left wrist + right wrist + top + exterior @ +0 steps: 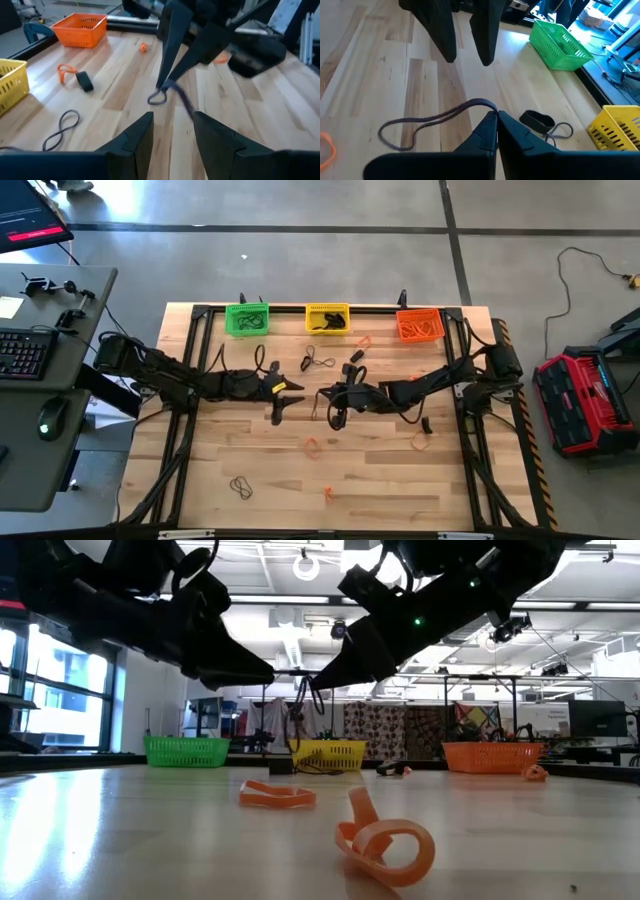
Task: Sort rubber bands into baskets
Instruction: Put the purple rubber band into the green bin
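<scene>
Next, I take the hanging rubber band point(290, 726) with my left gripper and bring it to the green basket point(247, 319), because the basket is far from my right gripper, which is holding the dark rubber band.
My right gripper point(324, 393) hangs over the middle of the table, shut on a dark rubber band point(435, 119). My left gripper point(288, 394) faces it from the table's left side, open and empty point(172, 125), a short way from the band. The green basket point(247, 318), the yellow basket point(327, 318) and the orange basket point(419, 325) stand in a row along the far edge, each with bands inside. Loose orange and dark bands lie flat on the table. My right gripper pinches one end of the dark band point(490, 106) between its two shut fingertips. The fingers slant down toward the table's left side. The band's loop point(157, 98) hangs slack below the fingertips, clear of the table.
A dark figure-eight band point(319, 360), a thick dark band point(355, 357) and an orange band point(364, 340) lie near the baskets. Orange bands point(313, 446) point(421, 442) point(328, 492) and a black band point(240, 487) lie toward the near edge. Black frame rails run along the table's sides.
</scene>
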Controlling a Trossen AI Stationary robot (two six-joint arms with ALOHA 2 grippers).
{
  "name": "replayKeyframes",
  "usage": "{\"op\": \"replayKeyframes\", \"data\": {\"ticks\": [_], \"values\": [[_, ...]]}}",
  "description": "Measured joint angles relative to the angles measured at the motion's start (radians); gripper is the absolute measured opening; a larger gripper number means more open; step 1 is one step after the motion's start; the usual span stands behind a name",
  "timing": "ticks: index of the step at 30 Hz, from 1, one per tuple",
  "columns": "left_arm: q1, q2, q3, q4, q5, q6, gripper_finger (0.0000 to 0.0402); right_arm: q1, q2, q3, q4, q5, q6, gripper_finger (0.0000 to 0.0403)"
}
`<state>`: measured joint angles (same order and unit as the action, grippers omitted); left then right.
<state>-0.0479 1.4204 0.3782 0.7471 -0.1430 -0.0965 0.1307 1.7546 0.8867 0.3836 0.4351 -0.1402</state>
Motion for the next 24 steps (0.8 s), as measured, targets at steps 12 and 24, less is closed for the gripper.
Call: {"op": "replayKeyframes", "data": {"ticks": [12,24], "values": [[0.0,0.174,0.144,-0.022,-0.001,-0.028,0.0134,0.0,0.0,0.0,0.034,-0.001,-0.026,0.0],[0.0,0.256,0.197,-0.031,-0.001,-0.031,0.0098,0.001,0.0,0.0,0.025,-0.001,-0.026,0.0]]}}
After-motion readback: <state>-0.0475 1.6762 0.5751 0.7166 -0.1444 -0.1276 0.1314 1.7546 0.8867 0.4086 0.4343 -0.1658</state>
